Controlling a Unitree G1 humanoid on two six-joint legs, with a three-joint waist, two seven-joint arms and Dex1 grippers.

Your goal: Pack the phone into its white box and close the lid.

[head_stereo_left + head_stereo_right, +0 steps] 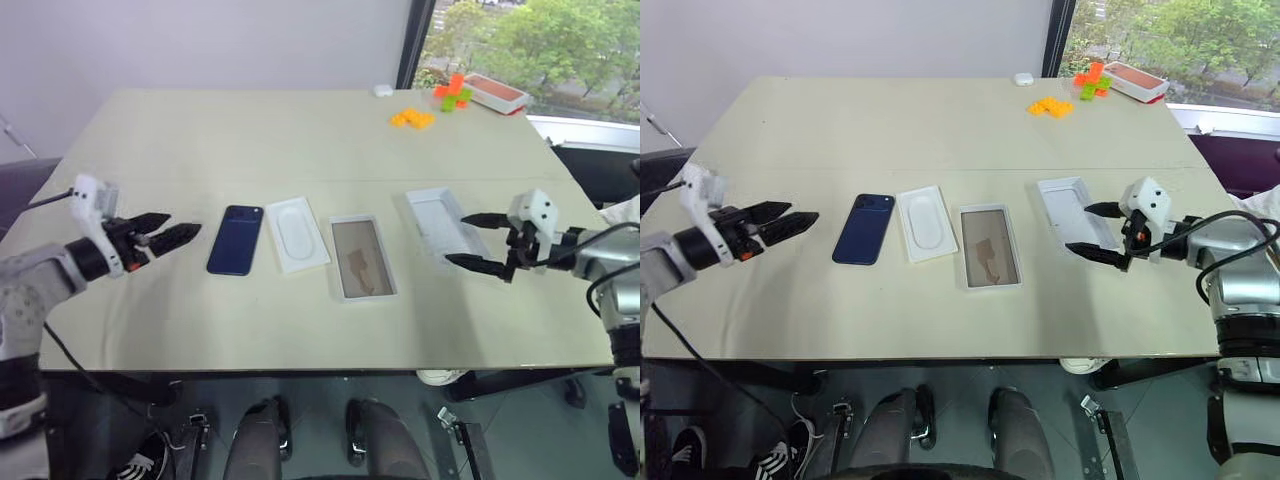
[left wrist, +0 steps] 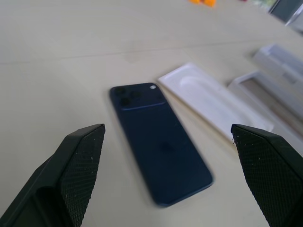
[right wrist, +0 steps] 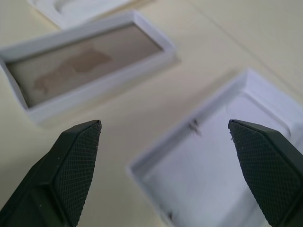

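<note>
The insert's outline nearly matches (image 1: 297, 234) the white box's opening (image 1: 363, 258), so the insert will cover the box's whole tan bottom when I lower it in.
The dark navy phone (image 1: 236, 239) lies flat on the table, camera cluster at its far end. My left gripper (image 1: 170, 232) hovers open just left of it, fingers pointing at it; the phone (image 2: 158, 149) lies between the fingers in the left wrist view. The white box (image 1: 362, 257), a shallow tray with a tan floor, sits at the table's middle. The lid (image 1: 443, 224), open side up and all white inside, lies right of it. My right gripper (image 1: 470, 241) is open at the lid's near right corner, with the lid (image 3: 222, 165) and the white box (image 3: 85, 71) ahead.
A thin white insert (image 1: 296, 232) with an oval recess lies between phone and box. Orange and green blocks (image 1: 412, 118) and a white-rimmed tray (image 1: 495, 92) with a reddish inside sit at the far right. The table's near edge (image 1: 320, 365) runs close below the objects.
</note>
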